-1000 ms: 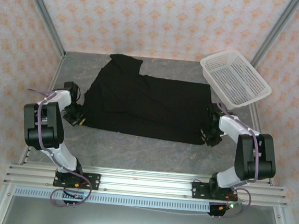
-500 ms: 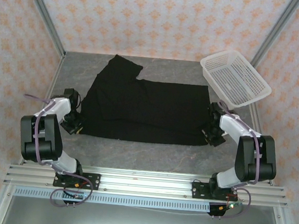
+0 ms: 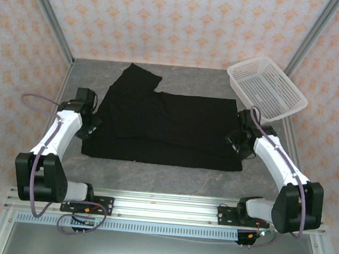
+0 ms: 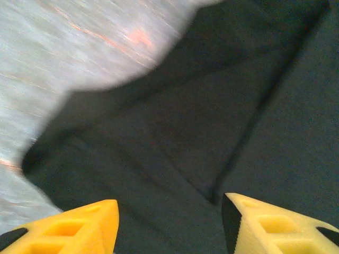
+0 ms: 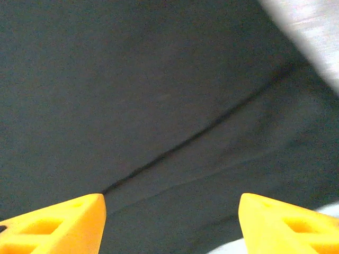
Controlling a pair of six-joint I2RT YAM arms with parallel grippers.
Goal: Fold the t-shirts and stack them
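I expect the sleeve to fold over with the black t-shirt's far edge when I fold that edge toward my base, because the sleeve sticks out past it.
The black t-shirt lies spread on the grey table with its plain side up; no print shows. One sleeve points to the back left, and a folded layer crosses the middle. My left gripper hangs over the shirt's left edge, open, with black cloth below its yellow fingers and nothing held between them. My right gripper is over the shirt's right edge, also open. A fold line in the cloth runs diagonally under it.
A white plastic basket rests tilted at the back right, close to the right arm. Bare grey table lies between the shirt and the arm bases. Patterned walls close in the back and both sides.
Both arms have stretched out and the grippers have shifted from the shirt's near corners up along its side edges. The shirt now lies flatter, its near edge slightly closer to the bases.
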